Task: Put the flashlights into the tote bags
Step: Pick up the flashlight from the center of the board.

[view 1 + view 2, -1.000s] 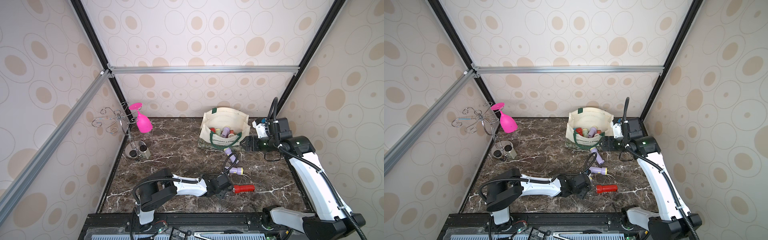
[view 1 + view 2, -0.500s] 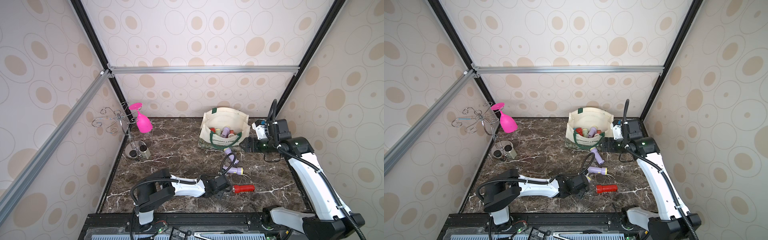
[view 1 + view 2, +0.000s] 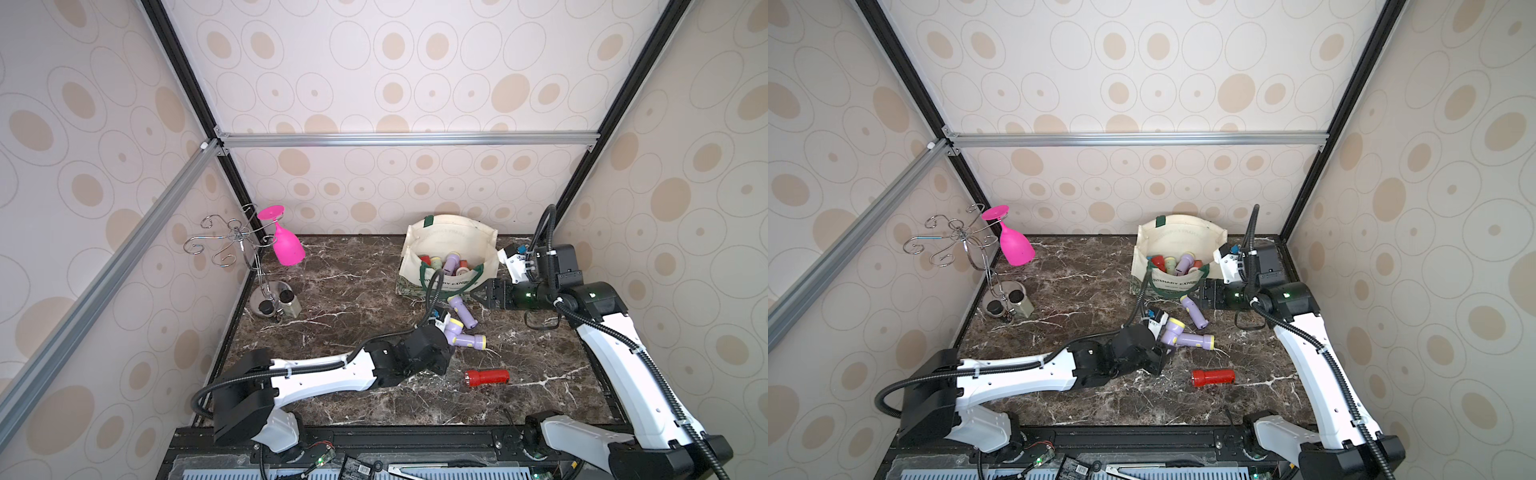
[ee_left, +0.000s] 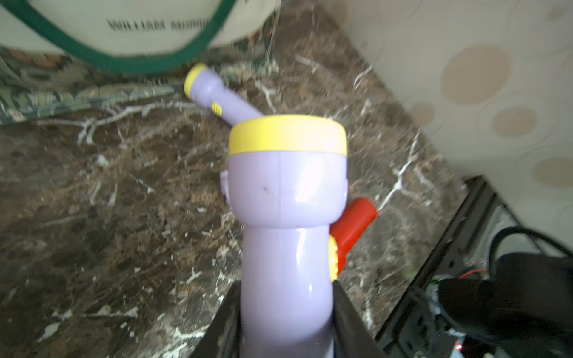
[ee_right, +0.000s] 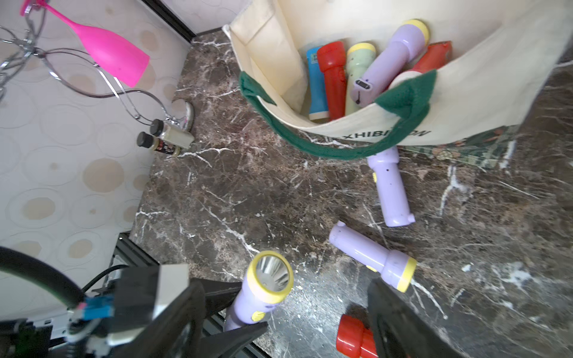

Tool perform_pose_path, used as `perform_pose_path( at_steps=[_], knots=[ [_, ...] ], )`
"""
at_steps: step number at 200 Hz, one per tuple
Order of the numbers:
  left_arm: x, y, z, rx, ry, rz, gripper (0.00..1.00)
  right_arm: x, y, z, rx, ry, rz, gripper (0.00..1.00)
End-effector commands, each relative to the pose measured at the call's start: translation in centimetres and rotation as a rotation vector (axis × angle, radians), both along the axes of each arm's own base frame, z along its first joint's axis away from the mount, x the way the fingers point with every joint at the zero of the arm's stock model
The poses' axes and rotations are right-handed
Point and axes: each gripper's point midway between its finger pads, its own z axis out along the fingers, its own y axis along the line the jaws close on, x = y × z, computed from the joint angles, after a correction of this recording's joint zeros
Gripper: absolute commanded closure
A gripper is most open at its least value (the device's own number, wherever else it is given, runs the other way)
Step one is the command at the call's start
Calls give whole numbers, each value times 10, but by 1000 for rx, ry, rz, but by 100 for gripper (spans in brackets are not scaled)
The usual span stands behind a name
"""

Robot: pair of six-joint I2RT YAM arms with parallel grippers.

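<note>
The heap of flashlights [image 5: 382, 68] is cut across by the tote bag's front side [image 5: 471, 104], so I expect more flashlights hidden behind it when I carry one over.
My left gripper [image 4: 286, 313] is shut on the handle of a lilac flashlight [image 4: 286, 192] with a yellow ring, held head-up above the table [image 3: 451, 328] [image 3: 1170, 330] [image 5: 263, 288]. On the marble lie two more lilac flashlights, one beside my left gripper [image 3: 469, 340] and one by the bag [image 3: 465, 311], and a red flashlight [image 3: 487, 377] nearer the front. The cream tote bag [image 3: 451, 241] [image 5: 465, 102] stands open at the back with several flashlights inside. My right gripper [image 3: 484, 293] [image 5: 285, 282] hovers open and empty at the bag's front right corner.
A pink goblet [image 3: 286, 247] hangs on a chrome rack [image 3: 232, 241] at the back left, with small bottles [image 3: 286, 301] at its base. Patterned walls close in the left, back and right sides.
My left gripper has shut on the lilac flashlight, lifted it and moved it back toward the bag. The right arm has barely moved.
</note>
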Motion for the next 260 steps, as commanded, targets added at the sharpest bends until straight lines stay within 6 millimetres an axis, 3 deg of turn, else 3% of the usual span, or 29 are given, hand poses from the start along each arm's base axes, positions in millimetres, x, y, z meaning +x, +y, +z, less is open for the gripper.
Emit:
perform_pose_path(
  at_steps=[1, 35, 95, 188, 260],
  knots=[
    [15, -1, 56, -207, -68, 31, 86, -3, 26, 21, 173, -40, 107, 16],
    [22, 3, 94, -322, -113, 35, 86, -6, 44, 34, 307, -62, 191, 17],
    [21, -1, 117, -430, -130, 16, 86, -4, 65, 41, 415, -45, 288, 18],
    [24, -3, 122, -466, -122, 23, 87, -14, 77, 30, 416, -3, 346, 34],
    [25, -1, 115, -449, -114, 34, 87, -12, 76, 35, 405, -29, 347, 59]
  ],
)
